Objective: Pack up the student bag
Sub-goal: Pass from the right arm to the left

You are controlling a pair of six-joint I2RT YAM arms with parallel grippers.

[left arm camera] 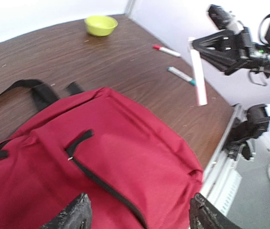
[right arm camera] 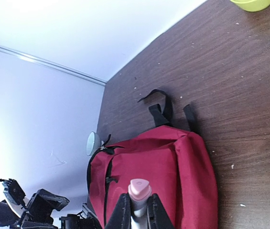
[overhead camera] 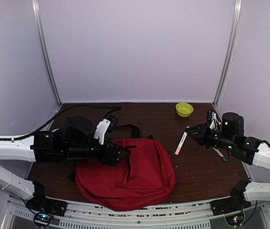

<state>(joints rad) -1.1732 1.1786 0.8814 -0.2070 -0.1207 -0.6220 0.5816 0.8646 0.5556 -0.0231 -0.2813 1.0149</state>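
Observation:
The black zipper edge (left arm camera: 107, 187) sticks out loose from the cloth. The front pocket (overhead camera: 145, 164) will open wide and swallow the white marker when I push the marker in.
The student bag (overhead camera: 130, 174) is a large red backpack lying flat near the front of the table, black straps toward the back. It also shows in the left wrist view (left arm camera: 101, 157) and the right wrist view (right arm camera: 173, 167). My left gripper (overhead camera: 121, 153) hovers over the bag's upper left part with its jaws wide open and empty (left arm camera: 139, 219), the front pocket zipper (left arm camera: 101, 183) below it. My right gripper (overhead camera: 192, 131) is shut on a white marker with a pink end (overhead camera: 181, 143), held in the air right of the bag; its pink tip shows between the fingers (right arm camera: 139, 190).
A yellow-green bowl (overhead camera: 184, 109) stands at the back right. Two loose markers lie on the table by the right arm, one red-capped (left arm camera: 166, 50) and one teal-capped (left arm camera: 181, 75). A black cable (overhead camera: 77, 109) runs along the back left.

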